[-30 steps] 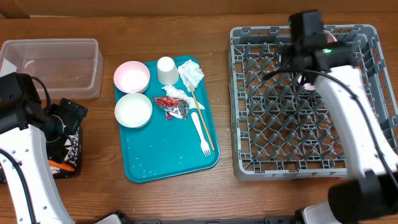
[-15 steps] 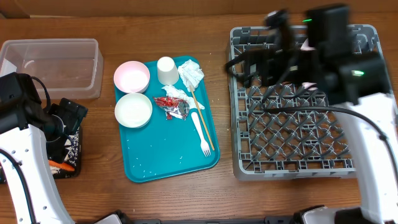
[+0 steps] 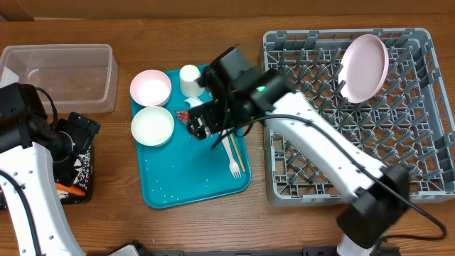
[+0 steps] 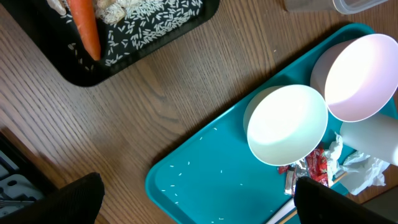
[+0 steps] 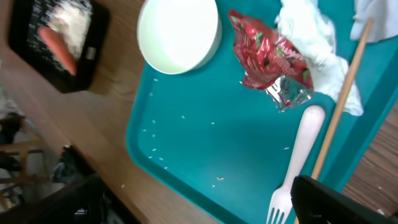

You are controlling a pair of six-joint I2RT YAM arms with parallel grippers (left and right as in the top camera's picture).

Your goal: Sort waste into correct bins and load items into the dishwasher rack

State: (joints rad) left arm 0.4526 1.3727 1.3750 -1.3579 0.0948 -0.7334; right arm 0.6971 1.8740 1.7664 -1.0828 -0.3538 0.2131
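I should move my right gripper back and take the bowl's rim (image 3: 134,131) with my left gripper, because the nearer white bowl (image 3: 152,126) stands at the tray's edge toward my left gripper.
My right gripper (image 3: 202,122) (image 5: 199,205) is open and empty, well above the teal tray (image 3: 188,171), with the red-and-silver wrapper (image 5: 270,59), napkin (image 5: 311,43), fork (image 5: 295,162) and a chopstick (image 5: 339,99) below it. A white bowl, a pink bowl and the cup (image 3: 189,77) stand on that tray. The round plate (image 3: 365,67) stands on edge in the grey rack (image 3: 334,178). My left gripper (image 3: 71,153) (image 4: 199,202) is open and empty beside the black tray (image 4: 74,68), which holds the carrot (image 4: 84,28) and rice (image 4: 149,18).
The clear tub (image 3: 60,75) sits at the back left and looks empty. Loose rice grains lie on the teal tray's near half (image 4: 236,186). My right arm crosses above the tray's right side and hides part of the napkins in the overhead view.
My right arm has swung left from the rack's back to over the teal tray, leaving the plate upright in the rack. The left arm has not moved.
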